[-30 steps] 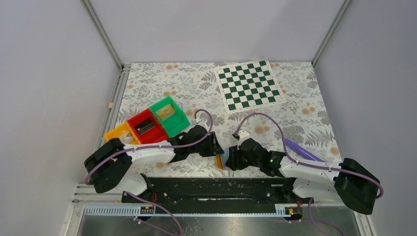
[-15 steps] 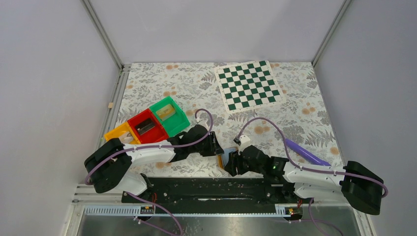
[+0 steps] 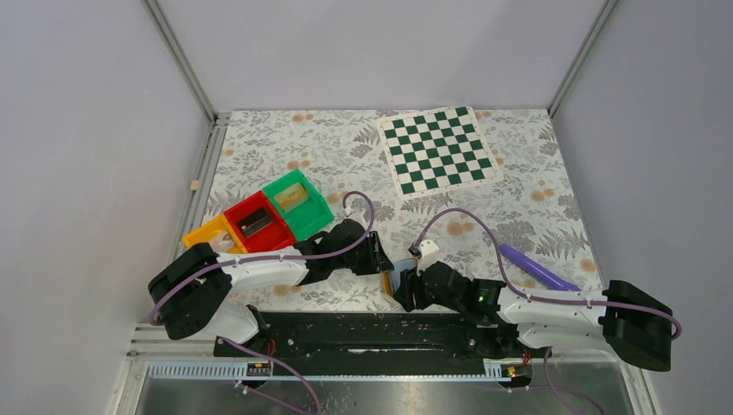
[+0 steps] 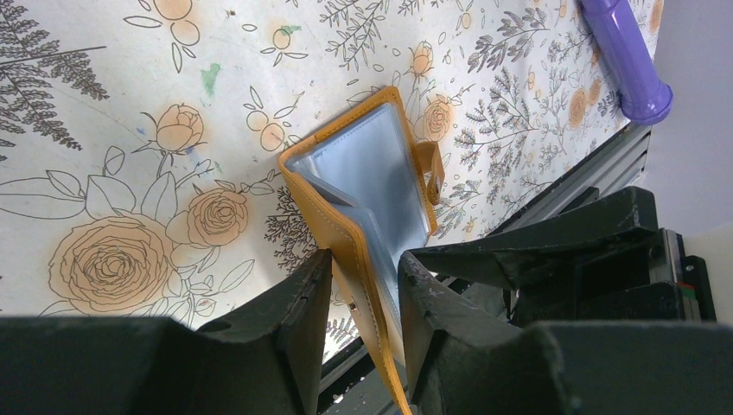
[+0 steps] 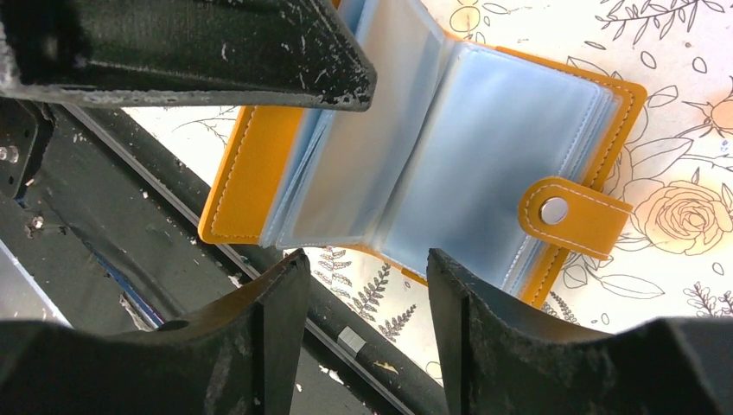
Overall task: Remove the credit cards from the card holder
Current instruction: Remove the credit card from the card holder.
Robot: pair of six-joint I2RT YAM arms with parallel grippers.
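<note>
The robot's left gripper is pinching the cover and sleeves together at an empty sleeve (image 5: 493, 156), so it should open while the right gripper spreads the sleeves (image 5: 301, 203) apart to get to a card.
The card holder (image 5: 484, 147) is an orange-tan folding wallet, open, with frosted pale-blue sleeves and a snap tab (image 5: 566, 214). One cover lies flat near the table's front edge in the top view (image 3: 391, 283), and the other is held up. My left gripper (image 4: 363, 259) is shut on one orange cover and its sleeves, holding that side up (image 3: 383, 264). My right gripper (image 5: 365, 257) is open and empty, just in front of the open sleeves and not touching them (image 3: 406, 291). No credit card shows clearly in the sleeves.
A large purple tube (image 3: 532, 266) lies behind the right arm. Orange (image 3: 207, 233), red (image 3: 256, 223) and green (image 3: 298, 201) bins sit at the left. A chessboard (image 3: 436, 150) lies far back. The black front rail (image 3: 372, 333) runs right under the holder.
My right gripper has drawn back a little toward the near edge. The holder has swung open, so its pale-blue inside shows. The left arm has stayed still.
</note>
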